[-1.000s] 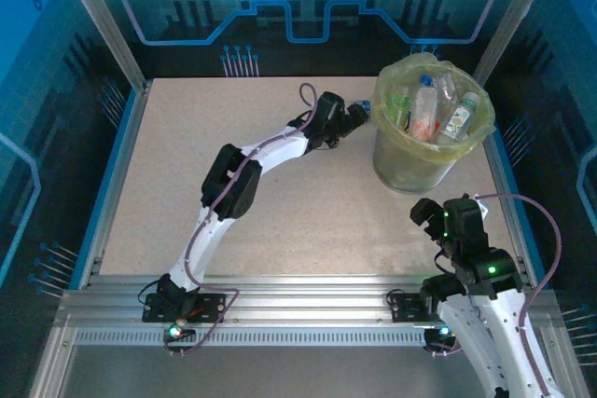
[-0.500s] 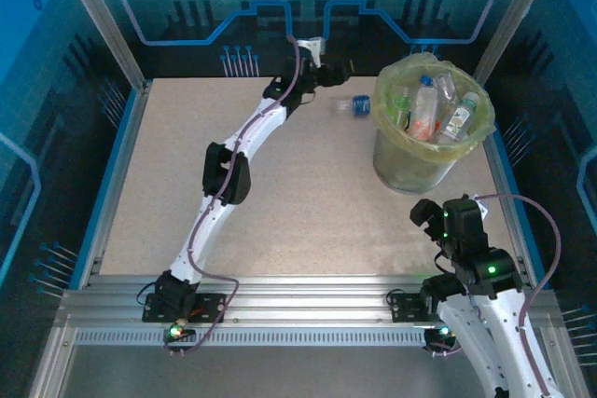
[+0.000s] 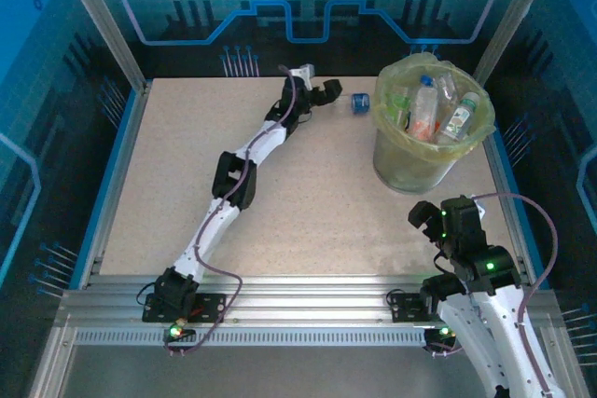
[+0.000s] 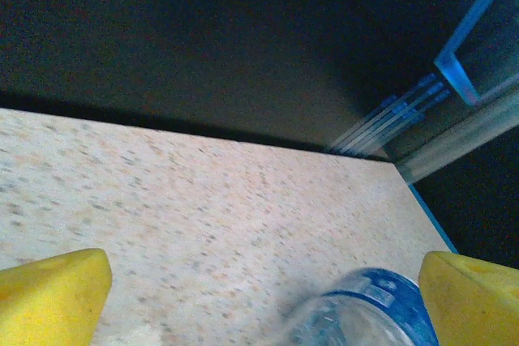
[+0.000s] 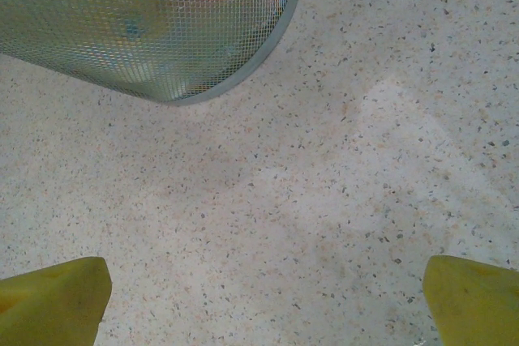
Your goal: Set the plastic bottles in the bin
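The bottle (image 3: pixel 361 102) lies at an angle on the bin's side of the robot's left gripper, so the robot should swing toward the bin and line up before it takes hold of the clear body (image 4: pixel 340 324).
A small clear plastic bottle (image 3: pixel 360 102) with a blue label lies on its side on the table, just left of the bin (image 3: pixel 401 160). The bin is lined with a yellow-green bag and holds several more bottles (image 3: pixel 424 107). My left gripper (image 3: pixel 328 92) is stretched to the far side of the table, just left of the loose bottle, and stands open. In the left wrist view that bottle (image 4: pixel 369 313) lies low between the yellow fingertips (image 4: pixel 53 297), close to the right one, ungripped. My right gripper (image 3: pixel 429 213) is open in front of the bin, with nothing between its fingers.
The bin's mesh wall and base (image 5: pixel 162 30) show just ahead of my right gripper (image 5: pixel 266 301). The dark back wall (image 4: pixel 243 54) and a frame post (image 4: pixel 478 30) stand close behind the loose bottle. Speckled table (image 3: pixel 280 202) stretches left and front.
My left gripper opened fully, swung back and up from the bottle, then came down again left of it. The bottle stayed almost where it was. The right arm stayed put.
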Robot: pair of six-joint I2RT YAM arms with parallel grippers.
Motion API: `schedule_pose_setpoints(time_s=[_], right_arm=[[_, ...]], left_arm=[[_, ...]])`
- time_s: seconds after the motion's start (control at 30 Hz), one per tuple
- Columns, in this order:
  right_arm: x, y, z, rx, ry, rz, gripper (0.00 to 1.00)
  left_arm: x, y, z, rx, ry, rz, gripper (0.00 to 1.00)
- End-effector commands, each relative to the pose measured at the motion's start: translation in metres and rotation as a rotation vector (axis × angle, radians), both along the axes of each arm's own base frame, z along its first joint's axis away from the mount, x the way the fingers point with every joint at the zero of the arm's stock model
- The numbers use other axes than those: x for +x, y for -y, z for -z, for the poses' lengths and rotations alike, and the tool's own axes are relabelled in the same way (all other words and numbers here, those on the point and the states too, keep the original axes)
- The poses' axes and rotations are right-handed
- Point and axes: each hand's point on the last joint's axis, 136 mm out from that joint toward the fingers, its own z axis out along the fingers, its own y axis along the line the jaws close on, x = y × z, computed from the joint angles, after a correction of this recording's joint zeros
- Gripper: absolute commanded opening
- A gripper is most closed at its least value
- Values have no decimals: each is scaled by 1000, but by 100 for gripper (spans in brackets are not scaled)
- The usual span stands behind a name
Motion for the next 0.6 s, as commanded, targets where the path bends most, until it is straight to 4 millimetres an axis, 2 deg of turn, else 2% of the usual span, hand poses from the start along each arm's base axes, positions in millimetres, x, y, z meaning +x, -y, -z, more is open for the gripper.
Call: schedule_pose_setpoints(time_s=[0.0,0.2,0.57], right_arm=[[-2,-5,5,12,-18,-22,100],[-3,-4,4,8,-12,-18,100],[-6,-1,1,-3,8,-18,100]], left_arm=[[-14,27,-30,-1,62,86,99],[-34,46,-25,53,48,196,98],[-83,82,-30,473,173,354,96]])
